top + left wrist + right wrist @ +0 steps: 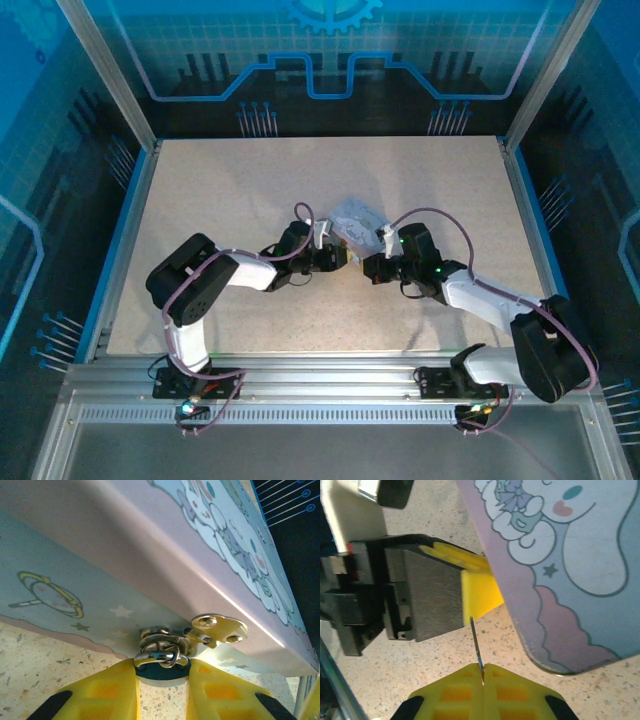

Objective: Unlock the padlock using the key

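Observation:
The key's tip (472, 619) is pointing into the yellow finger of my left gripper, so my right gripper should move back and come in lower, lined up with the padlock's end (163, 681).
The padlock (150, 670) is a tiny dark bluish body with a silver shackle looped through the rings of the gold hasp (220, 629) on the lavender cartoon tin (165, 555). My left gripper (162, 666) is shut on the padlock, one yellow finger on each side of its body. My right gripper (483, 667) is shut on the key (476, 642), a thin dark sliver that sticks out of the fingertips towards the left gripper's yellow finger (480, 592). From above, the left gripper (340, 258) and the right gripper (372, 268) meet at the near edge of the tin (358, 218).
The tin's rounded corner (555, 645) lies just right of the key on the speckled table (435, 665). The left gripper's grey and black body (420, 595) is close in front of the right fingertips. Metal frame rails (300, 385) border the table's near edge.

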`<action>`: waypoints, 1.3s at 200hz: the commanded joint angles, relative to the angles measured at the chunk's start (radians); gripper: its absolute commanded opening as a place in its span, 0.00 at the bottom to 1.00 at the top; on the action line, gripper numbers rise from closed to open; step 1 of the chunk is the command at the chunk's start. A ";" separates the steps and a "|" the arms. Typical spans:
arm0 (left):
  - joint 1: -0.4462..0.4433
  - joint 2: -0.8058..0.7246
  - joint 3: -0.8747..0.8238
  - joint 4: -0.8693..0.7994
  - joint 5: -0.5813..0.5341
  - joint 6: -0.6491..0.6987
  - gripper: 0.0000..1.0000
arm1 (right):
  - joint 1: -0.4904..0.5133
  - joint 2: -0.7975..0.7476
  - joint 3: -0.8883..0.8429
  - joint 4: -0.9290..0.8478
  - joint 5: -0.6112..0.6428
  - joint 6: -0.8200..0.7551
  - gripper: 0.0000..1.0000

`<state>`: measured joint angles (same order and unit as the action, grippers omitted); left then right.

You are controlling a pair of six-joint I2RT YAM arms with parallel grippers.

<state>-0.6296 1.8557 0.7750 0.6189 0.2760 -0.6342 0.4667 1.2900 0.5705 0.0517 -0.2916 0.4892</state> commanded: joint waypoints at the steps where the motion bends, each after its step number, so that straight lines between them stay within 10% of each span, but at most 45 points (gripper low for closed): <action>1: -0.005 -0.043 -0.004 0.006 -0.009 0.002 0.24 | -0.033 0.024 0.041 -0.033 0.031 -0.047 0.00; 151: -0.016 -0.102 0.030 -0.056 0.000 -0.099 0.24 | -0.009 -0.113 -0.145 0.081 0.033 -0.176 0.00; 260: -0.016 -0.116 0.055 -0.110 0.021 -0.143 0.24 | 0.121 0.125 -0.066 0.211 0.185 -0.183 0.00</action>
<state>-0.6388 1.7748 0.7898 0.4946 0.2745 -0.7544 0.5762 1.3930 0.4786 0.1883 -0.1528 0.3195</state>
